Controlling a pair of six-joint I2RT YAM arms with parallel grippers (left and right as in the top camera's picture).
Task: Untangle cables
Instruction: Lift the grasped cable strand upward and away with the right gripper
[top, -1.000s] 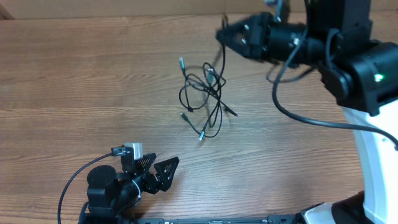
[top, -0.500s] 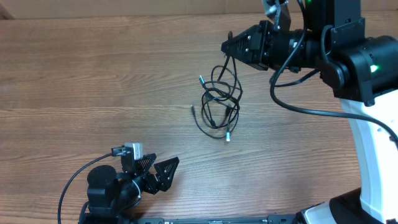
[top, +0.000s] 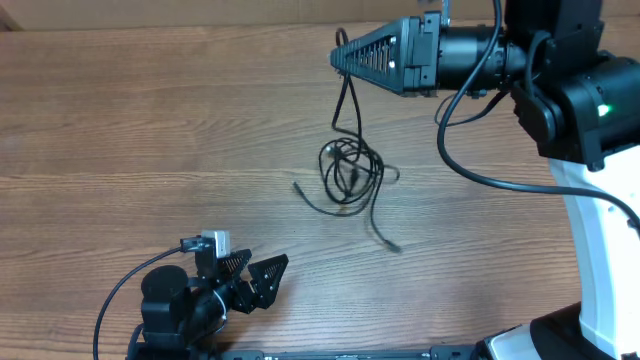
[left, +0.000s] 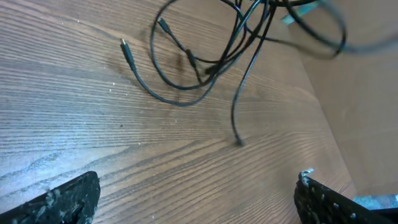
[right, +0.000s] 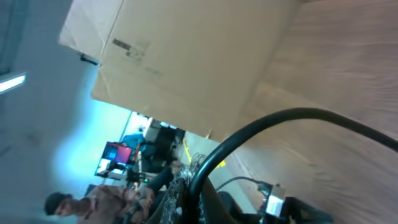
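Note:
The cables are hanging in one tangle below my right gripper. I should swing them back and forth to loosen the loops before my left gripper takes the strand of cable.
The cables are a loose tangle of thin black cords near the middle of the table. One strand runs up from the tangle to my right gripper, which is shut on it at the back. One plug end trails left and another trails front right. In the right wrist view a black cord passes through the shut jaws. My left gripper is open and empty at the front left, well short of the tangle. The left wrist view shows the cables ahead of its open fingers.
A cardboard wall runs along the table's back edge and shows in the right wrist view. The right arm's white link reaches in at the right. Thick arm wires hang beside it.
My right gripper has moved left with the strand in it. The tangle swung to the right and settled, and one plug end has dropped out toward the front right. The left arm has not moved.

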